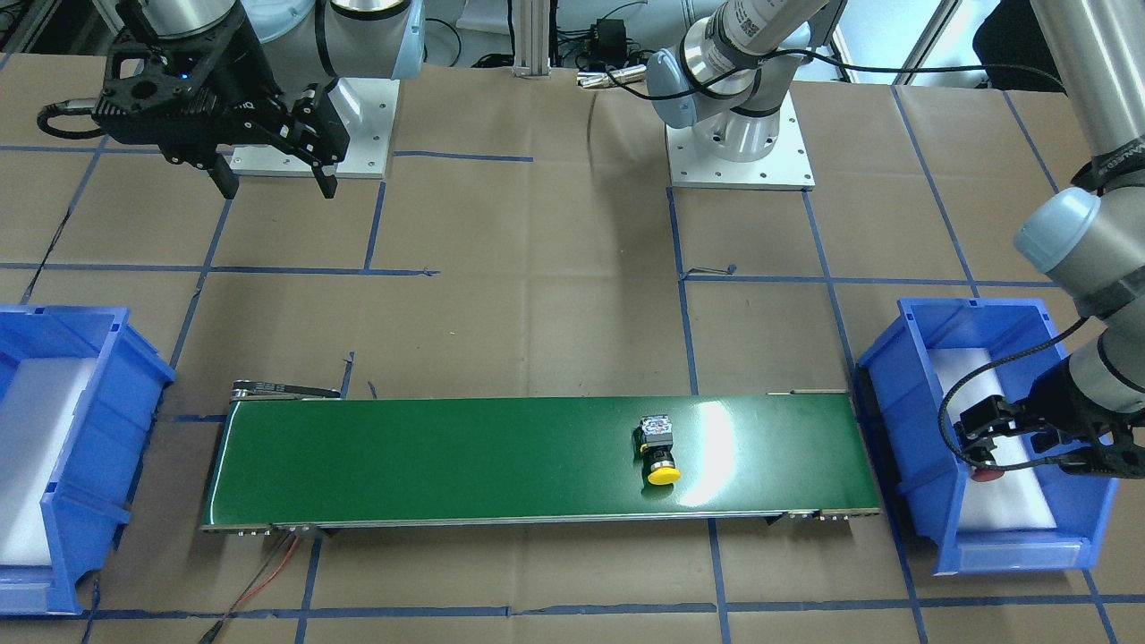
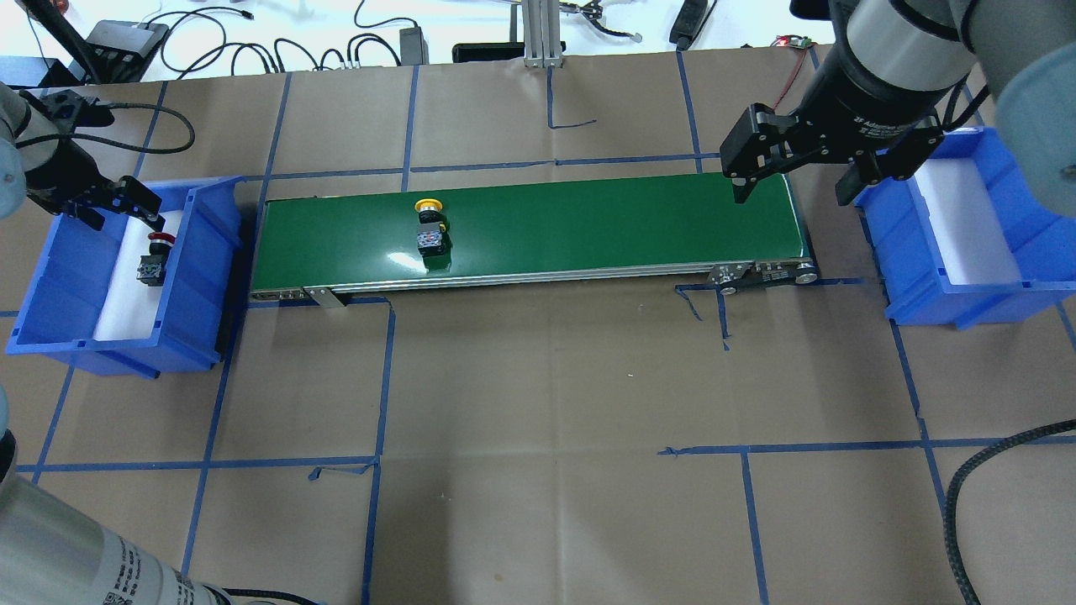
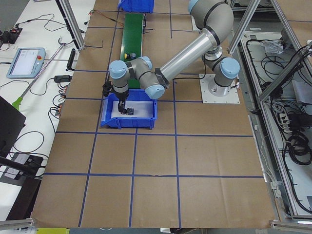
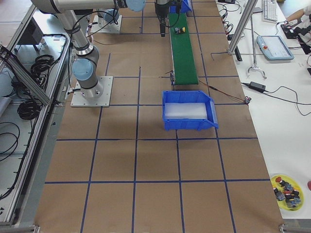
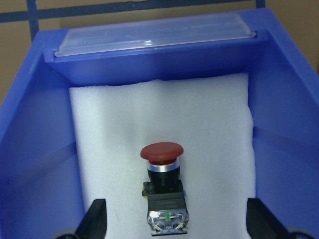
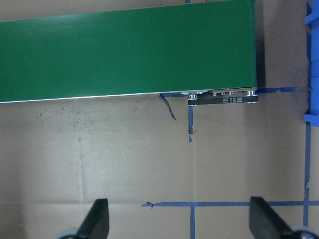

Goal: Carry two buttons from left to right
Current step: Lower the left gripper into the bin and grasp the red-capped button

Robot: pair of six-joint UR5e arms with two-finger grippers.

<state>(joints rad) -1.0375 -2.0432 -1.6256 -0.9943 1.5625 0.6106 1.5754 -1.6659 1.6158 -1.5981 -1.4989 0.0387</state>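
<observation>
I expect the yellow button's square block [image 1: 656, 427] to ride along instead of rolling while I carry the red button, because the block lies flat on the conveyor belt.
The yellow button [image 1: 660, 450] lies on its side on the green conveyor belt [image 1: 447, 456], toward the belt's left end; it also shows in the overhead view [image 2: 430, 225]. The red button [image 5: 163, 194] lies on white foam in the left blue bin [image 2: 202, 252], and the overhead view shows it too [image 2: 155, 256]. My left gripper [image 2: 118, 210] hangs open just above the red button, one finger on each side, not touching it. My right gripper [image 2: 792, 192] is open and empty above the table paper beside the conveyor; its wrist view shows the belt [image 6: 124, 50], the table paper and the edge of a blue bin.
The right blue bin [image 2: 908, 277] with white foam stands past the conveyor's right end and holds no buttons. Brown paper with blue tape lines covers the table. Arm bases [image 1: 741, 143] stand behind the belt. A yellow dish of spare parts [image 4: 286, 190] sits far off.
</observation>
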